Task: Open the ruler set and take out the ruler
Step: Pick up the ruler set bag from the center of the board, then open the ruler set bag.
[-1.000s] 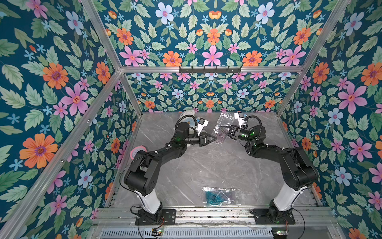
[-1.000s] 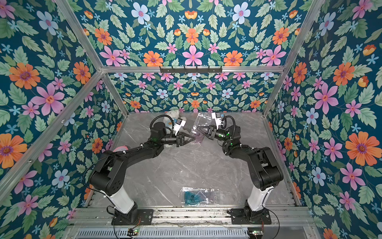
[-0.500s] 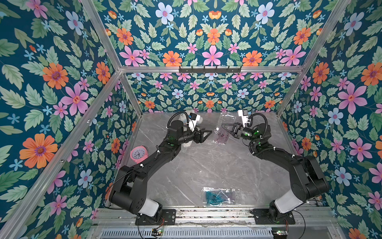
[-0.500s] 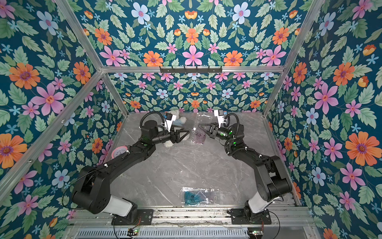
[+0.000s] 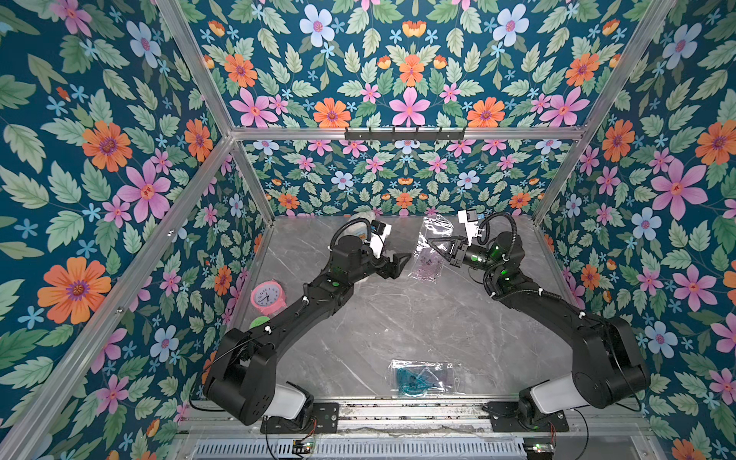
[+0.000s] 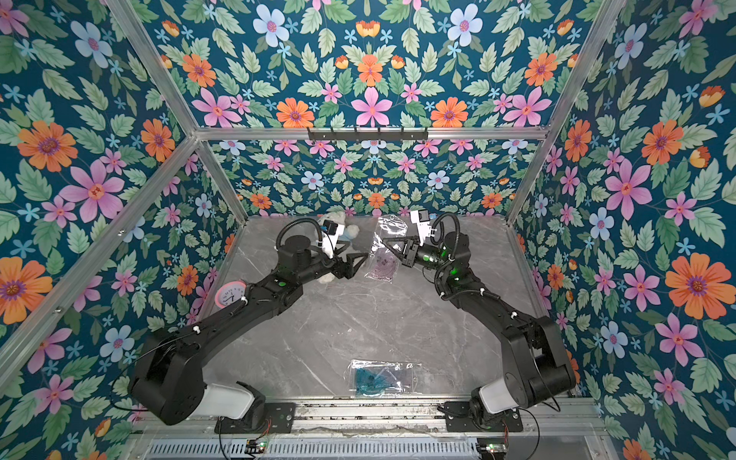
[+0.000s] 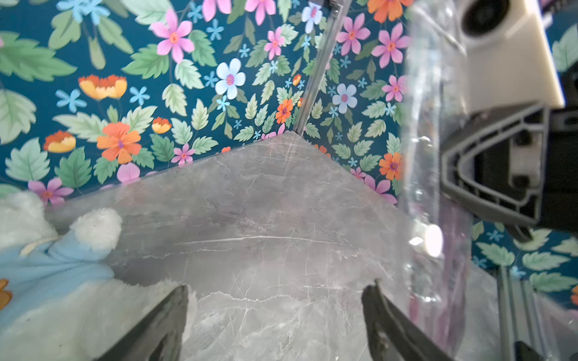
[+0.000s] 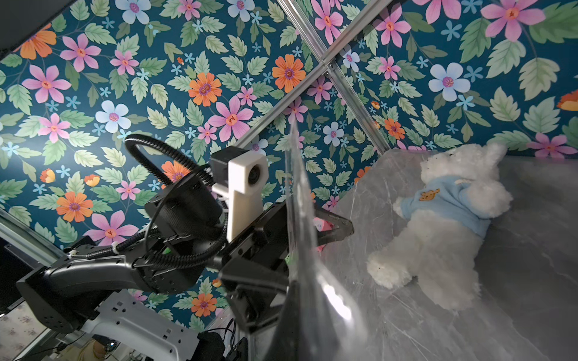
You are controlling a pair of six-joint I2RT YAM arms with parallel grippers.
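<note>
Next, I turn the ruler set's bag (image 7: 426,174) with my right gripper before my left gripper takes the white slider, because the bag hangs edge-on outside my left gripper's open fingers.
The ruler set (image 5: 431,257) is a clear plastic bag with pale pink pieces faintly visible inside; no single ruler can be made out. It hangs upright over the back middle of the table, also in a top view (image 6: 383,257). My right gripper (image 5: 433,243) is shut on the bag's edge, and the film runs up from its jaws in the right wrist view (image 8: 300,218). My left gripper (image 5: 403,263) is open just left of the bag, with nothing between its fingers (image 7: 175,312). The bag (image 7: 438,218) stands beside it.
A white plush bear in a blue shirt (image 5: 360,231) lies at the back behind my left arm. A pink clock (image 5: 267,296) sits by the left wall. Another bag with a blue ruler set (image 5: 422,378) lies near the front edge.
My left gripper has opened, let go of the bag and drawn back to the left. The right gripper stays shut on the bag and has risen slightly.
</note>
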